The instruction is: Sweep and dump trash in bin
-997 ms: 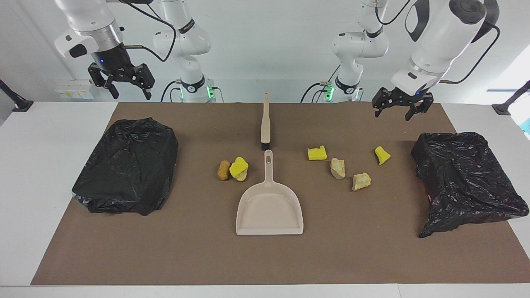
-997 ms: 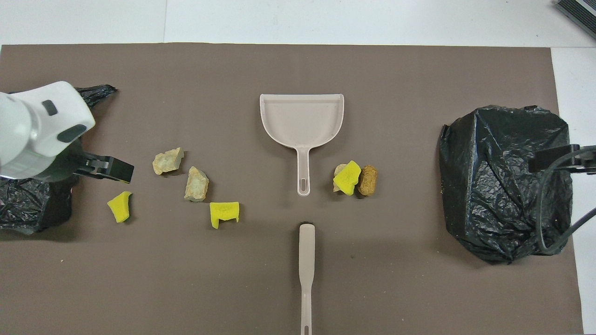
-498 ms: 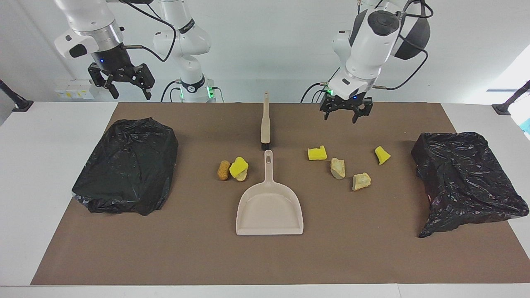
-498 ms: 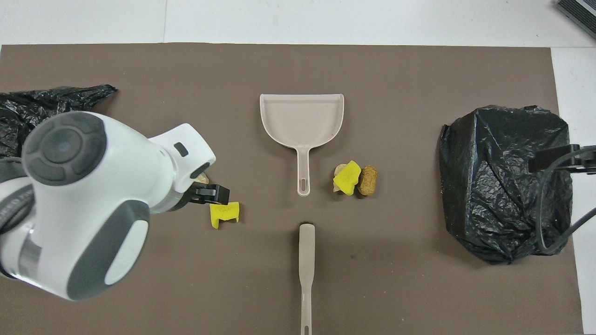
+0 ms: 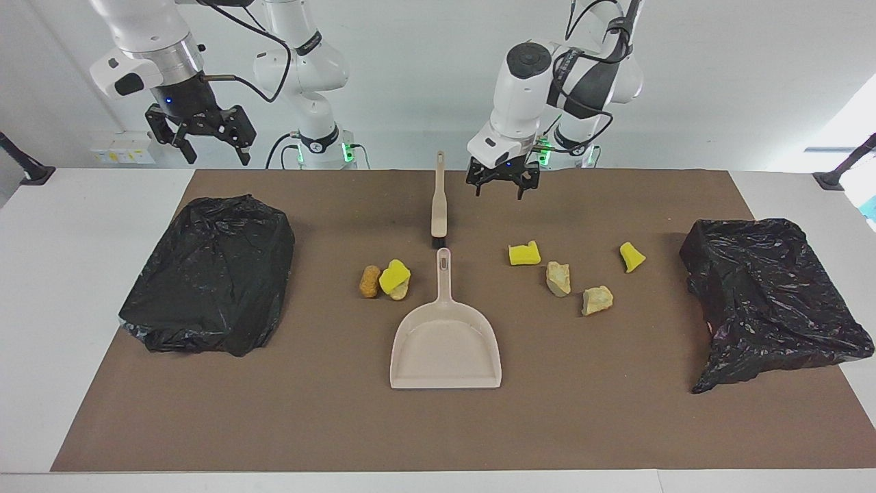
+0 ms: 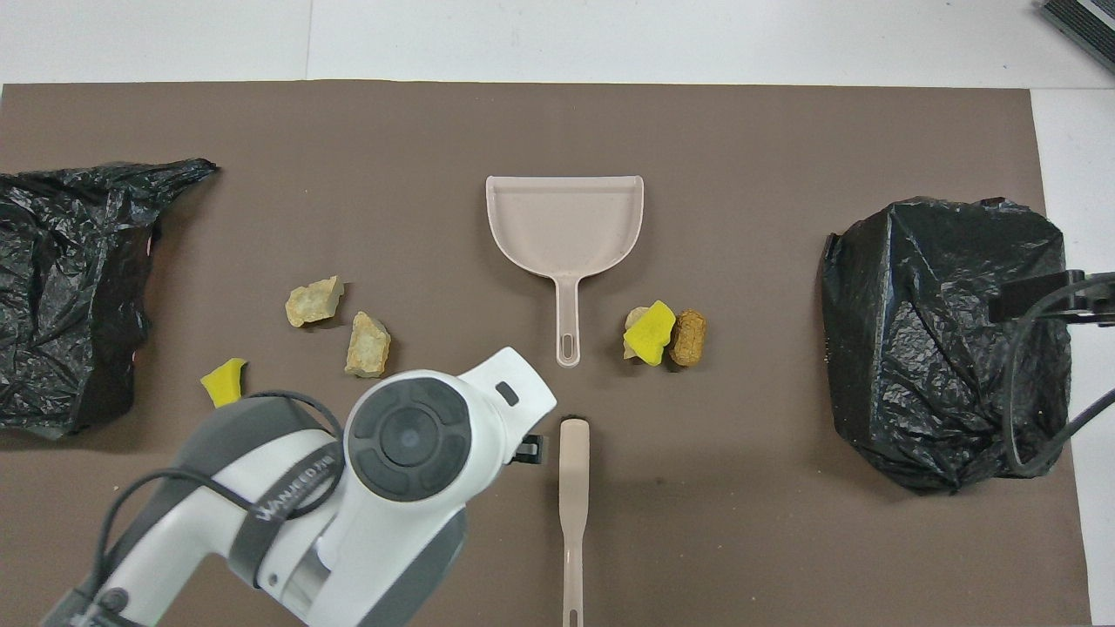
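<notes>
The left gripper's open fingers are still to the left of the brush, which lies free, so the left gripper should keep moving to the brush handle's thin end and close there.
The trash lies in two groups on the brown mat. A yellow sponge piece, two pale lumps and another yellow piece lie toward the left arm's end. An orange-brown lump and a yellow piece sit beside the handle of the beige dustpan. The beige-handled brush lies nearer to the robots than the dustpan. My left gripper hangs open and empty just beside the brush handle. My right gripper waits open, high over the table's edge. A black-bagged bin stands at the right arm's end.
A second black-bagged bin stands at the left arm's end of the mat. In the overhead view the left arm covers the yellow sponge block and the mat beside the brush. White table surrounds the mat.
The left arm has swung from beside the bin at its own end toward the middle and now hangs by the brush handle. The right arm and all objects stayed put.
</notes>
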You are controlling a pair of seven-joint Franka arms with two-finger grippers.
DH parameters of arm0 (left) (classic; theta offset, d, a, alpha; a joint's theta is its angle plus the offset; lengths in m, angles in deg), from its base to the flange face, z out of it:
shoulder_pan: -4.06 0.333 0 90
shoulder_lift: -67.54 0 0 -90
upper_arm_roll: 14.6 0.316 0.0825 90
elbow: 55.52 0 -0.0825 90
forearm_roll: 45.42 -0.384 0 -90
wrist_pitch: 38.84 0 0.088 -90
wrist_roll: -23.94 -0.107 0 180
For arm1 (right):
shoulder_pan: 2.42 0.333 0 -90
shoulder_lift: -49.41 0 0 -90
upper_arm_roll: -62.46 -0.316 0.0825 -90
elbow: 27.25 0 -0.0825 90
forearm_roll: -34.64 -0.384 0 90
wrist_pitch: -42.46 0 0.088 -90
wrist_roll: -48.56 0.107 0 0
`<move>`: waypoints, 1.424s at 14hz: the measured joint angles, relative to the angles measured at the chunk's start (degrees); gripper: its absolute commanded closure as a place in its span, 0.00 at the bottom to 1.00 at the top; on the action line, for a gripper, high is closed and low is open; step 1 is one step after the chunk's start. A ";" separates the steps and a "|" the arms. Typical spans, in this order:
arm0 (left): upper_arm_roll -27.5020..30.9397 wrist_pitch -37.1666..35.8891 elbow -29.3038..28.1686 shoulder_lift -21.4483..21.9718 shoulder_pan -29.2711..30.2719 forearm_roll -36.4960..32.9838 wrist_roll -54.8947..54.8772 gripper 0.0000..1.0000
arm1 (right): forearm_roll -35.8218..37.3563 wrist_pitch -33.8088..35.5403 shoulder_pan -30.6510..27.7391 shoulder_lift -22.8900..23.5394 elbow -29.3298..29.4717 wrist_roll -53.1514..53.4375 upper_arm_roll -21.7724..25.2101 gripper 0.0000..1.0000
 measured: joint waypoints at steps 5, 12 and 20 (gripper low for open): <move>-0.04 10.82 -8.64 -0.35 -10.74 0.03 11.37 0.00 | 0.00 0.00 0.00 0.00 -0.03 0.00 0.00 0.00; -0.08 18.39 -14.43 -0.46 -18.46 0.16 18.46 0.00 | 0.00 0.00 0.00 0.00 -0.05 0.00 0.00 0.00; -0.03 20.45 -15.50 -1.80 -21.44 0.63 21.26 0.48 | 0.00 0.00 0.00 0.00 -0.09 0.00 0.00 0.00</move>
